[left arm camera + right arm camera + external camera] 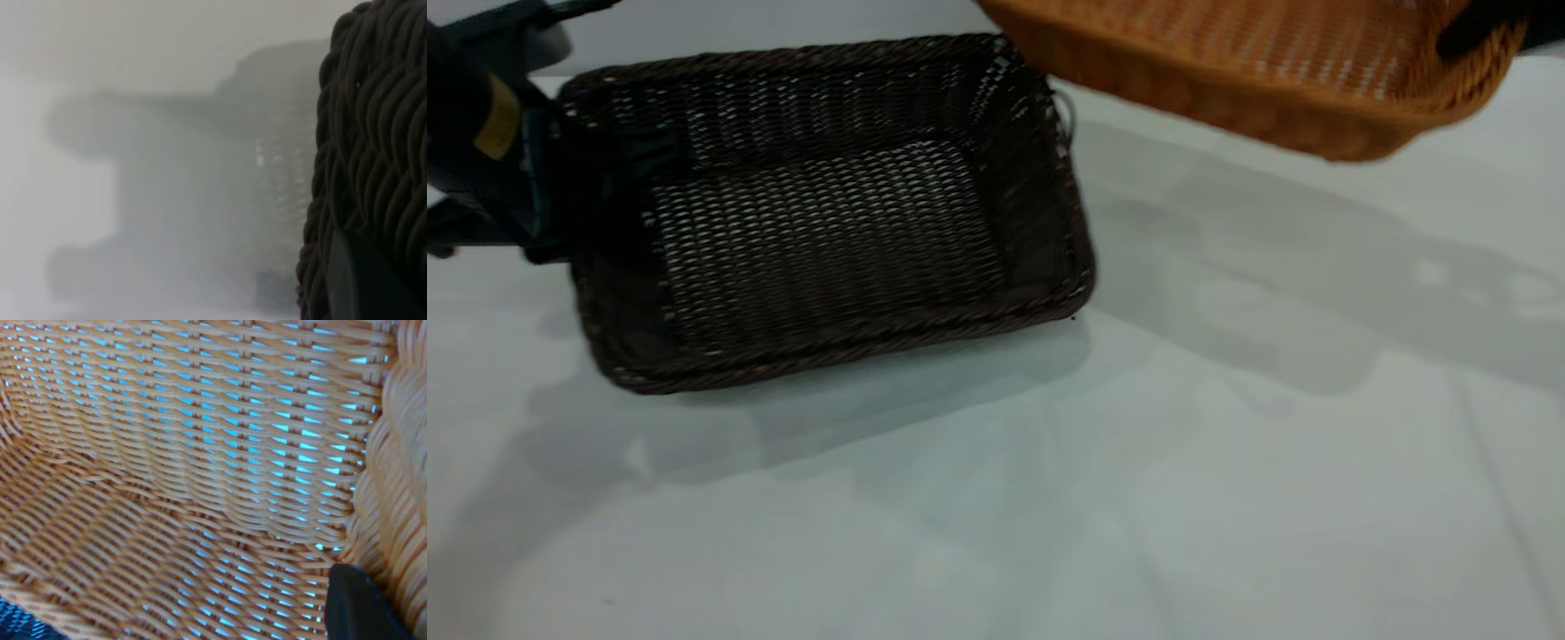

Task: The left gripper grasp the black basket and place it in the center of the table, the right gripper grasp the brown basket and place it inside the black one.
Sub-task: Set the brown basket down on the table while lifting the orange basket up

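My right gripper is holding the brown basket, and the black basket (832,229) is short of the table's center. So my right gripper should hold the brown basket aside until my left gripper puts the black basket there.
The black basket (827,222) is left of centre, held tilted above the white table (1227,462). My left gripper (560,191), on the yellow-banded arm, is shut on the rim of its left short side. The left wrist view shows that braided rim (373,147) with one finger (363,283) pressed against it. The basket's base does not touch the table. The brown basket (1254,62) hangs tilted in the air at the upper right, its low corner well to the right of the black basket. My right gripper (1480,31) is shut on its right rim. One finger (360,603) lies inside the wall (200,467).
Broad bare tabletop spreads in front of and to the right of the black basket, crossed by the baskets' shadows (1272,293). The left arm's body (480,133) fills the upper left corner.
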Tool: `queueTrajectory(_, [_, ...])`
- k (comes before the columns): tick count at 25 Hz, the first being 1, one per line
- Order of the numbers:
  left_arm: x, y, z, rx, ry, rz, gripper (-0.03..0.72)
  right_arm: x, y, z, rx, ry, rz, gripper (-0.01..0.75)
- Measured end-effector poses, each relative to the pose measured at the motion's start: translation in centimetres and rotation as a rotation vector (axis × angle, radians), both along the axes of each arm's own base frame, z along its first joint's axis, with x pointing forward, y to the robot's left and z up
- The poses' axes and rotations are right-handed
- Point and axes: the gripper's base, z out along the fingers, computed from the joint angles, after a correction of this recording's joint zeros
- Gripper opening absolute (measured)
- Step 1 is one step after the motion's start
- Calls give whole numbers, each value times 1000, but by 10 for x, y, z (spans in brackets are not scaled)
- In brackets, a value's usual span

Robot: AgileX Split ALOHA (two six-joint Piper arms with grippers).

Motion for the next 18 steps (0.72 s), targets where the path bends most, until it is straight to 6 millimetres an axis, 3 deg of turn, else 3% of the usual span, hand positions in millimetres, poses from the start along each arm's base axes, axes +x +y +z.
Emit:
queueTrajectory(7, [6,-20,-29,-85,88,-232,86,3,1,9,3,-3,47,61])
queueTrajectory(18, [29,-36,-36,-208,128,-239,86,2,2,9,5,2,67,61])
